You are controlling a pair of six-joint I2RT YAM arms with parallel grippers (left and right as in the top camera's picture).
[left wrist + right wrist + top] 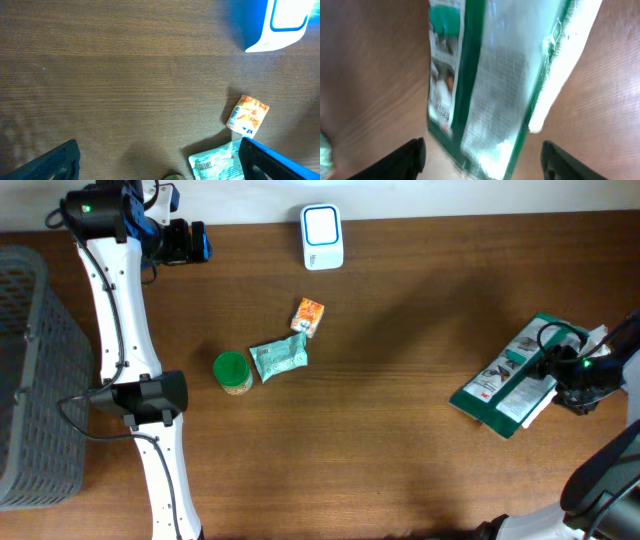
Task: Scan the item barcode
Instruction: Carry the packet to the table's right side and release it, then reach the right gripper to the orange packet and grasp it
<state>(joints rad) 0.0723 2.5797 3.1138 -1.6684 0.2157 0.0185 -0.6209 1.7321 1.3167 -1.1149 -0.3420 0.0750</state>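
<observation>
The orange packet's body point(309, 314) is clear of the teal pouch, so the robot's right gripper, open and empty, should keep moving toward the orange packet and close on it.
A flat green and white package point(508, 380) lies on the wooden table at the right. My right gripper point(577, 387) hovers at its far right end. In the right wrist view the package point(485, 75) runs between the two black fingers point(395, 160), which stand apart from its edges, so the gripper point(482, 161) is open around it. The white scanner point(322, 237) stands at the back middle, also seen as the scanner point(277, 25) in the left wrist view. My left gripper point(187, 242) is at the back left, and this gripper point(160, 162) is open over bare wood.
An orange packet point(308, 316), a teal pouch point(279, 359) and a green-lidded jar point(232, 372) lie mid-table. The orange packet point(247, 115) and teal pouch point(216, 161) show in the left wrist view. A grey basket point(30, 380) stands at the left edge.
</observation>
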